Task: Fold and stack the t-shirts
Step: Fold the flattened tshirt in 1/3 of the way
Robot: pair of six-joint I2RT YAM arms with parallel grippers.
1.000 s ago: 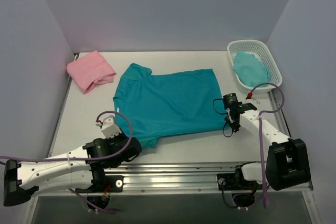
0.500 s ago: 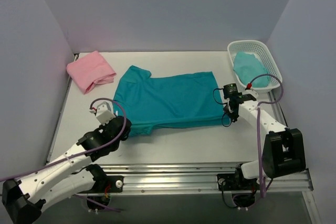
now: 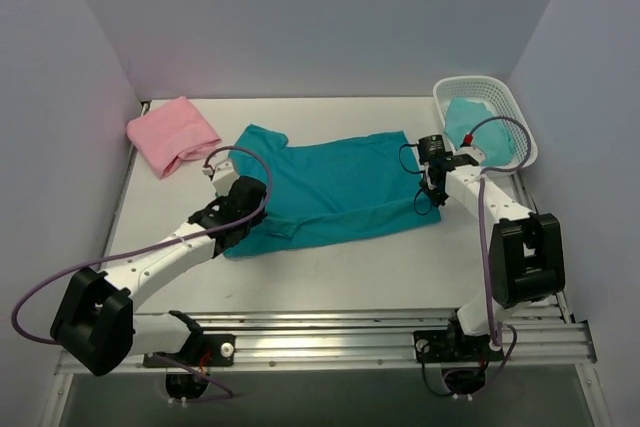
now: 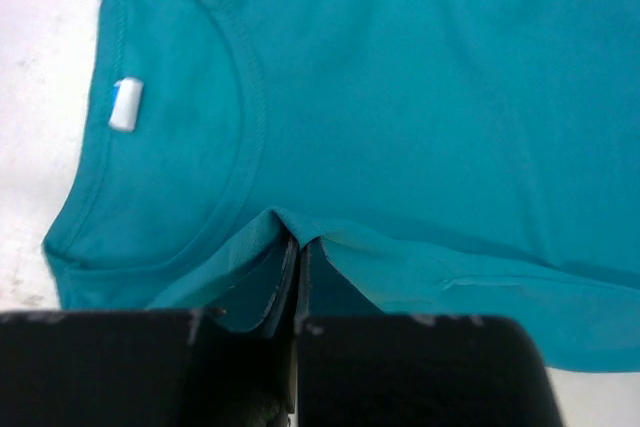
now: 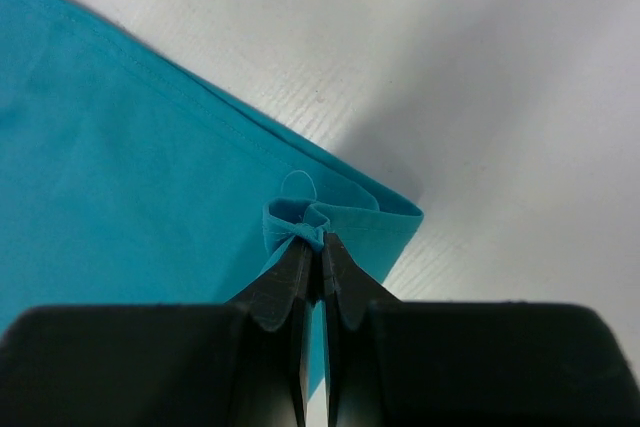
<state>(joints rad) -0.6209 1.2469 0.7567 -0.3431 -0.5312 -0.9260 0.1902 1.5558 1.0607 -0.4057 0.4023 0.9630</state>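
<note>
I should keep laying the teal t-shirt's near fold (image 3: 348, 215), stretched straight from neckline to hem, over the t-shirt's body (image 3: 392, 173) with my right gripper and let go there.
The teal t-shirt (image 3: 335, 182) lies spread across the middle of the table, its near part lifted and doubled back over itself. My left gripper (image 3: 252, 219) is shut on a raised fold of it just below the neckline (image 4: 250, 117); in the left wrist view the left gripper (image 4: 300, 243) pinches a tent of cloth. My right gripper (image 3: 430, 199) is shut on the shirt's right hem corner, which is bunched between the jaws of the right gripper (image 5: 318, 237). The pink t-shirt (image 3: 172, 134) lies folded at the back left, apart from both grippers.
A white basket (image 3: 470, 81) stands at the back right with another teal cloth (image 3: 478, 132) in it. A small white label (image 4: 124, 105) sits inside the shirt's collar. Walls close the table on the left, back and right.
Both grippers have carried the shirt's near edge away from the arm bases toward the back, doubling it over. The left arm swung from the front edge to over the shirt.
</note>
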